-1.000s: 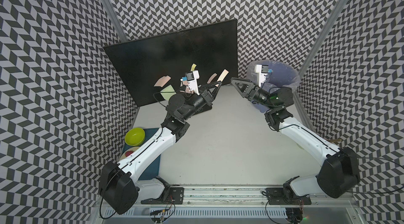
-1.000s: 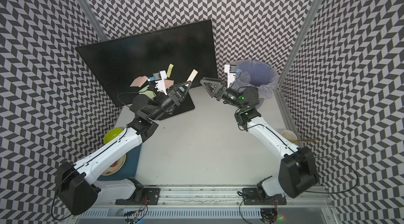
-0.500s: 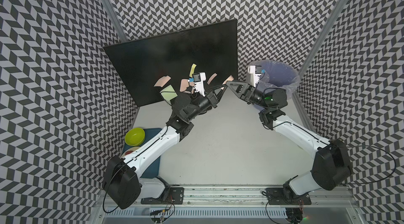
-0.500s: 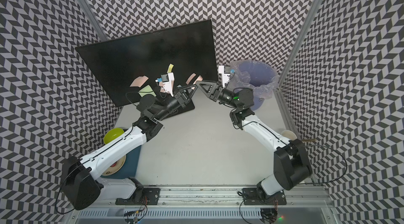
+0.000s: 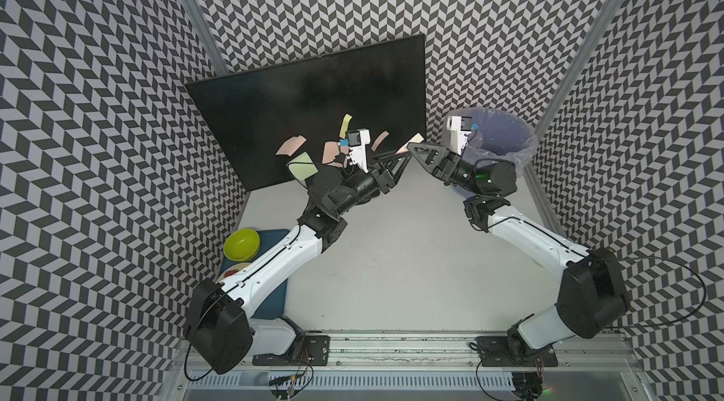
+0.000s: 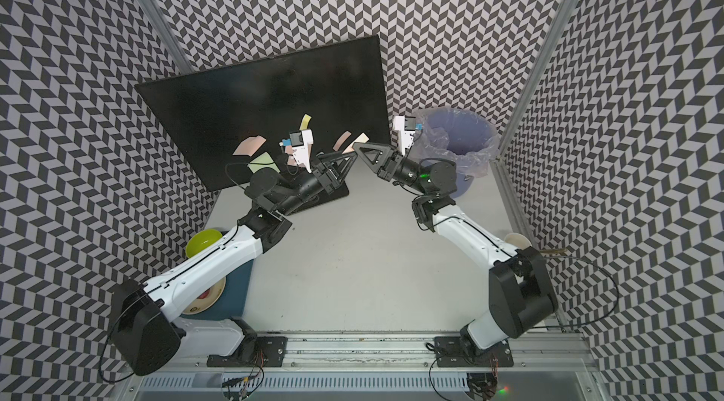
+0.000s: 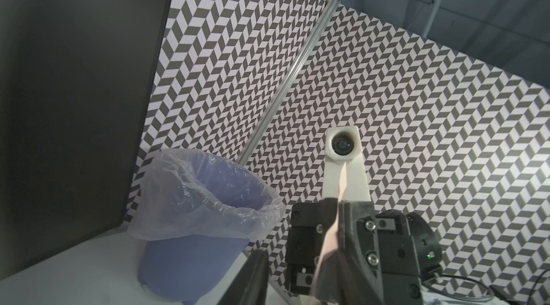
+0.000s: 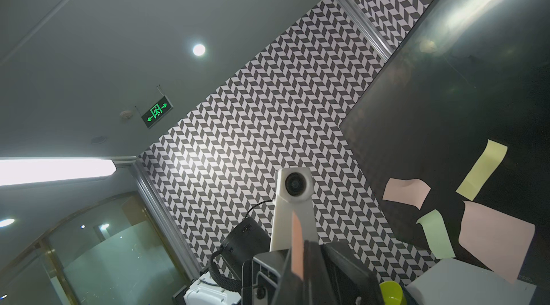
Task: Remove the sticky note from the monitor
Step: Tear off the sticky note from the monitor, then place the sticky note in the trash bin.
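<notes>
My right gripper should take over the pink sticky note [image 5: 411, 143] and carry it to the purple bin [image 5: 504, 133], because the bin stands behind my right gripper and far from my left gripper.
The black monitor [image 5: 313, 97] [image 6: 266, 105] stands at the back. Both grippers meet in front of its lower right corner. My right gripper [image 5: 410, 145] [image 8: 297, 273] is shut on a pink sticky note [image 5: 416, 139] [image 6: 361, 139]. That sticky note [image 8: 297, 241] stands edge-on between its jaws. My left gripper [image 5: 403, 158] [image 7: 293, 276] is open. Its fingers [image 7: 256, 273] stand either side of the same sticky note [image 7: 333, 229] without pinching it. Several other notes stay stuck on the screen: yellow [image 5: 346, 127], pink [image 5: 292, 145] and green [image 5: 302, 168].
A purple bin with a clear liner [image 5: 501, 136] [image 7: 202, 199] stands right of the monitor, just behind the right wrist. A green bowl [image 5: 241, 243] sits on a blue tray [image 5: 274, 289] at the left edge, under the left arm. Patterned walls enclose the table.
The right gripper moved in to the left gripper's tip and shut on the pink note. The left gripper, shut on that note before, has opened.
</notes>
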You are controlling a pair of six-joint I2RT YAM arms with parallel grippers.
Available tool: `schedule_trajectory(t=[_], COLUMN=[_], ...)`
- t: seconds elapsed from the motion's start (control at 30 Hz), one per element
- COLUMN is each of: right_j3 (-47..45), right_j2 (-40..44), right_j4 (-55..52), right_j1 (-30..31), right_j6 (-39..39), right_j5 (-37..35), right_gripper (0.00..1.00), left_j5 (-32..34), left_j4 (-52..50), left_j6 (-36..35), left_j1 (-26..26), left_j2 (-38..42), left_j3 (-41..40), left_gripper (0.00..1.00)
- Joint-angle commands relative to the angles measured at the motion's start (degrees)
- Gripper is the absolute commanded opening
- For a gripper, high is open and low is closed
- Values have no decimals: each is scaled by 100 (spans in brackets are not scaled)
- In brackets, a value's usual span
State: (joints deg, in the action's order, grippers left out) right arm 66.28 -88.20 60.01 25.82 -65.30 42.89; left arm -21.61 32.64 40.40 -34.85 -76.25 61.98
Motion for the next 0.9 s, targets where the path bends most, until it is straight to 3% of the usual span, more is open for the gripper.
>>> schedule_trajectory(t=[0.0,0.07,0.27,0.3,0.4,0.53,0.63,0.87], right_j3=[-97,-98,225,486,1042,1521,2204,4034], right_j2=[240,355,671,677,531,225,-223,-1554], right_j4=[-92,-459,-2372,-3211,-4777,-5560,-6326,-8159], right_j1=[-306,-490,-1487,-1779,-2360,-3046,-3208,-3224], right_j6=[329,694,2396,3169,4444,5012,5658,6645], right_j5=[0,42,-34,-206,-824,-1293,-1568,-2113], right_gripper=[0,0,0,0,0,0,0,15], left_j5=[-27,37,274,334,535,734,802,812], left_j4=[-169,-338,-979,-1180,-1669,-1894,-1930,-2136], left_j6=[-230,-348,-833,-960,-1232,-1340,-1305,-1364], left_j1=[9,70,361,446,644,895,1042,1297], left_j2=[178,257,543,589,690,890,1019,1107], left_j3=[114,85,51,61,77,-141,-333,-427], left_gripper=[59,69,81,83,86,88,89,90])
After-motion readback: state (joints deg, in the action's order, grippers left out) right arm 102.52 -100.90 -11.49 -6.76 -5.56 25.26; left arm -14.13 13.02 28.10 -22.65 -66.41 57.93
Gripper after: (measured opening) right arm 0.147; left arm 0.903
